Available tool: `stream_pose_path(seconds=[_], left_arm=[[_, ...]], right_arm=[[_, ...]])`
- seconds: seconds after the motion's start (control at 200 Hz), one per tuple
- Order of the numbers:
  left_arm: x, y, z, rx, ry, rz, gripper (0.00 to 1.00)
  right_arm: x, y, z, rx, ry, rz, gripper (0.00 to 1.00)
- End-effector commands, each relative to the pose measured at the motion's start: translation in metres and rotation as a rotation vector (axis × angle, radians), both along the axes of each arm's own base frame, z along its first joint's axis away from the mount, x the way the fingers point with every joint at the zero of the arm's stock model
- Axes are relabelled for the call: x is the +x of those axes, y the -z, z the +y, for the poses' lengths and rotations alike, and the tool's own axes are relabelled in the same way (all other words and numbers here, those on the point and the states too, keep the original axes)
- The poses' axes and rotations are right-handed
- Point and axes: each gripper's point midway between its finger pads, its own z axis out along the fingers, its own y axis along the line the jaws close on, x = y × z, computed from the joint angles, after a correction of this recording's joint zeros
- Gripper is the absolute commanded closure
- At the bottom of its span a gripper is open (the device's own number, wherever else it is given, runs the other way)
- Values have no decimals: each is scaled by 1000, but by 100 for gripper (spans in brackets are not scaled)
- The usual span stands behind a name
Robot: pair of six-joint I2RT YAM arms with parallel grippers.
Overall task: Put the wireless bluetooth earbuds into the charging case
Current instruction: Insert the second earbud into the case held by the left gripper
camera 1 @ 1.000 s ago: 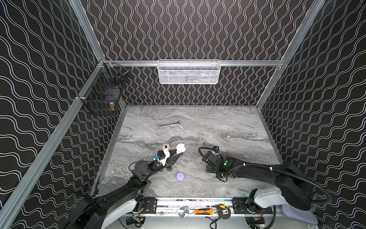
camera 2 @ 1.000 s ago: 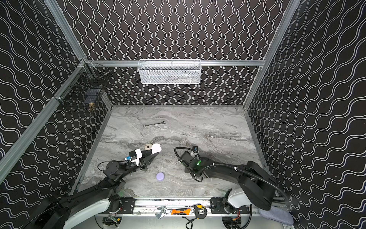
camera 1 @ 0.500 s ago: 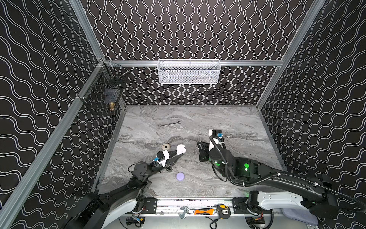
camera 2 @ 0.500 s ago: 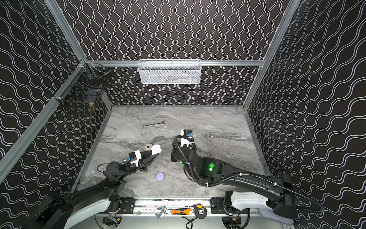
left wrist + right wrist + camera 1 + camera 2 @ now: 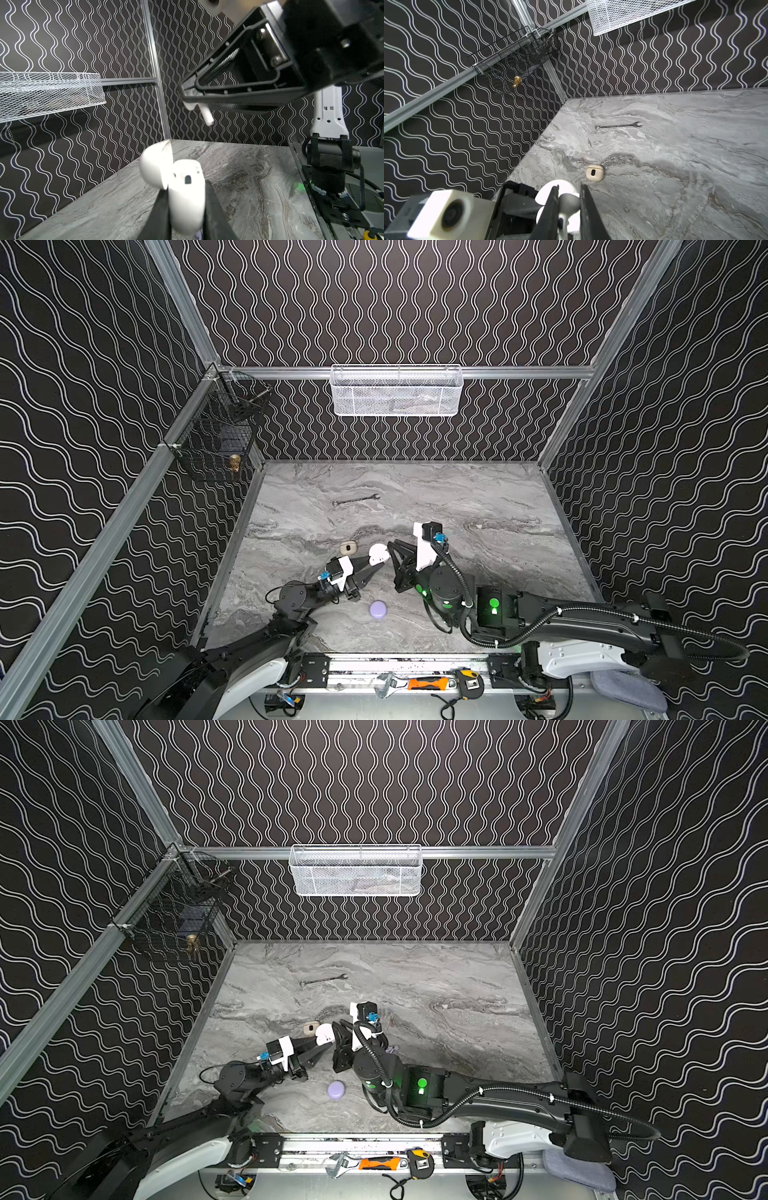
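The earbud's stem (image 5: pixel 206 114) hangs down toward the open charging case, so the robot's right gripper goes on lowering the stem into the dark slot (image 5: pixel 188 179) and lets go of it there.
My left gripper (image 5: pixel 375 562) (image 5: pixel 186 194) is shut on a white charging case (image 5: pixel 378 552) (image 5: pixel 324 1032) (image 5: pixel 187 199) and holds it off the table. The lid (image 5: pixel 154 164) is flipped open, and a dark slot shows in the case's top. My right gripper (image 5: pixel 390 546) (image 5: pixel 337 1026) (image 5: pixel 568 192) is shut on a white earbud (image 5: pixel 568 204). In the left wrist view the earbud's stem (image 5: pixel 206 116) hangs from the right gripper's tips, above the open case and apart from it.
A cream case (image 5: pixel 348 547) (image 5: pixel 595 172) lies on the marble table just behind the grippers. A lavender case (image 5: pixel 378 609) sits in front of them. A wrench (image 5: pixel 356 500) lies farther back. A white mesh basket (image 5: pixel 395 391) and a black wire basket (image 5: pixel 220 435) hang on the walls.
My right arm has lifted and swung left, bringing the earbud close over the white case. My left gripper has kept the case nearly still.
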Motion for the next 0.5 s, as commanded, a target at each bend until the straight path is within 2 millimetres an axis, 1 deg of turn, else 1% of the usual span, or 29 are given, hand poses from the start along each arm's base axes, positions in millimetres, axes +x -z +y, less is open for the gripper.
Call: stream_pose_path(seconds=[0.0, 0.275, 0.495], left_arm=[[-4, -9, 2, -26, 9, -33, 100], [-5, -10, 2, -23, 5, -37, 100], [-5, -11, 2, -27, 5, -35, 100]], right_arm=[[-1, -13, 8, 62, -18, -36, 91], [2, -1, 19, 34, -17, -57, 91], [4, 4, 20, 32, -6, -58, 92]])
